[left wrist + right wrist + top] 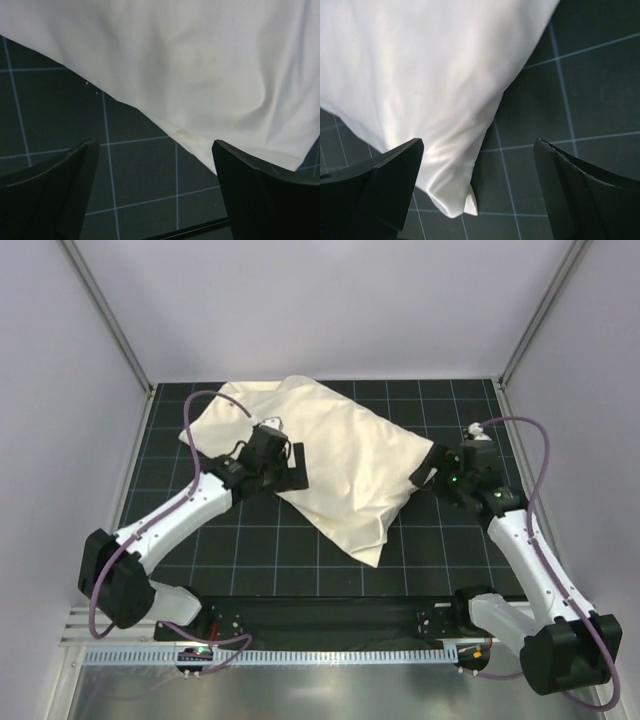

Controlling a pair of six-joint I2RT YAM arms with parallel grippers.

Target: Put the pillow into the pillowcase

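Note:
I need to lift the cloth, slanted on the mat with a rumpled near corner, straight with both grippers, so my left gripper should pinch its near side.
Cream-white cloth lies diagonally on the black grid mat. Wrinkled cloth spreads to its far-left end; I cannot tell how much of a pillow, if any, is inside it. My left gripper is open at the near-left edge of the cloth. In the left wrist view the cloth lies just beyond the open, empty gripper. My right gripper is open at the cloth's right corner. In the right wrist view that corner sits between the spread fingers of the gripper, not pinched.
White walls with metal corner posts enclose the mat on three sides. A black bar and a toothed metal rail run along the near edge between the arm bases. Purple cables loop off both arms.

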